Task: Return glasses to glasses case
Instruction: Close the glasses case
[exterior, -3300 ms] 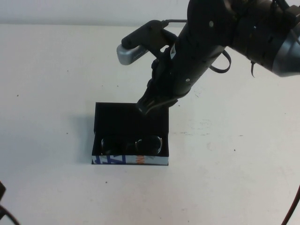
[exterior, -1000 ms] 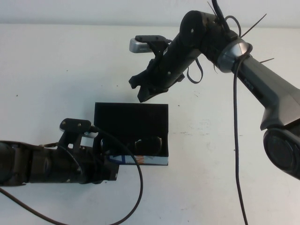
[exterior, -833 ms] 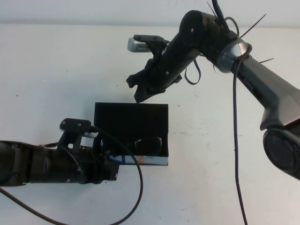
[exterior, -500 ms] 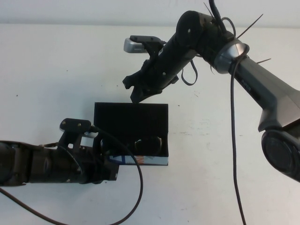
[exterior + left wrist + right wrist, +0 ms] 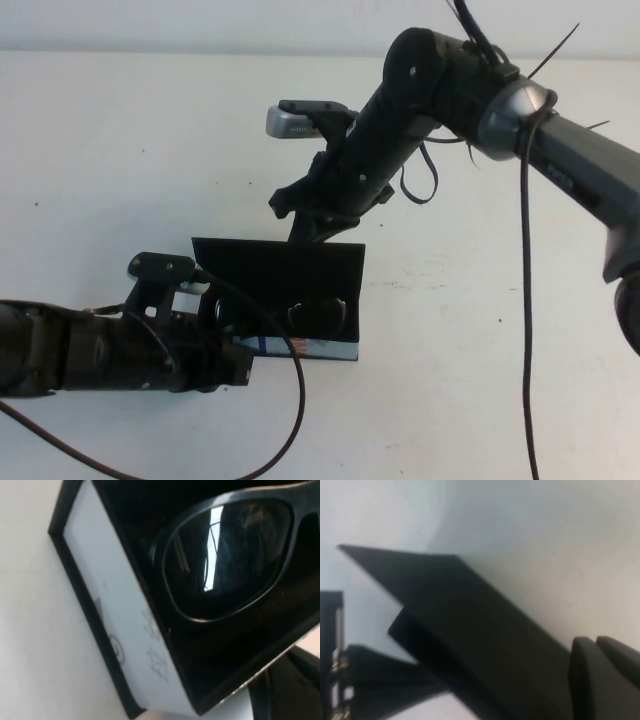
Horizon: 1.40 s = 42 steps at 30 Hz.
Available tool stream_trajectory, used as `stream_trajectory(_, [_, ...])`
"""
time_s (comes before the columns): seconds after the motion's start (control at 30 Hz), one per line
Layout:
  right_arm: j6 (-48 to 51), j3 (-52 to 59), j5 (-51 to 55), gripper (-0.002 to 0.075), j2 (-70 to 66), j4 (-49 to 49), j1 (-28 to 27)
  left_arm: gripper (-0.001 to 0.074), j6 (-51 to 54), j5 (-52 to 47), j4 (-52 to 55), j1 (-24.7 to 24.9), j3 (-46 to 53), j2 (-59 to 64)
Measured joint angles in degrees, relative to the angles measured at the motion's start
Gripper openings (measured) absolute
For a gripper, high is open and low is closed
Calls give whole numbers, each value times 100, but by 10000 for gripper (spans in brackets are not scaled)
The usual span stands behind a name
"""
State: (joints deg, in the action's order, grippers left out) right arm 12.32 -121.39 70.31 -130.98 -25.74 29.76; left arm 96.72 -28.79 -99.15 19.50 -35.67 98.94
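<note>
My right gripper should push back toward the case's white printed front and press down, because the black lid is standing tilted over the glasses and my right gripper is behind it.
The glasses case stands at the table's middle, its white printed front toward me. Its black lid is tilted up from the far edge. The glasses lie inside under the lid. My right gripper is shut, its tips against the lid's far edge. In the right wrist view the lid slants past the closed fingers. My left gripper is at the case's left front corner. The left wrist view shows the case's white side and a lens of the glasses.
The white table surrounds the case. My left arm lies along the front left with a black cable looping in front of the case. The right arm crosses the back right.
The lid lay flat behind the box and now stands tilted up. My right gripper has come down to the lid's far edge. The left arm has come down to the case's left front corner.
</note>
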Motion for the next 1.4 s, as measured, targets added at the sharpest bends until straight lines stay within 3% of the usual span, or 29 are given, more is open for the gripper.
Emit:
stream_trajectory(0.27, [180,1093,0,-11,880,0,292,-4,96,18,0,0,0,0])
stream_trajectory(0.57, [217,2087,-10,-11,941,23,616,-4,-127,356,216,0,12,-223])
stream_trajectory(0.97, [333,2195,-54,-11,1013,-150,632,-4,-1353,775,1089,0,783,-2187])
stream_trajectory(1.23, [630,2235,-56,-11,1774,-278,845,-4,-1631,775,1292,0,1047,-3295])
stream_trajectory(1.4, [319,2235,-518,-11,1838,543,851,-4,-1684,775,1387,0,1047,-3708])
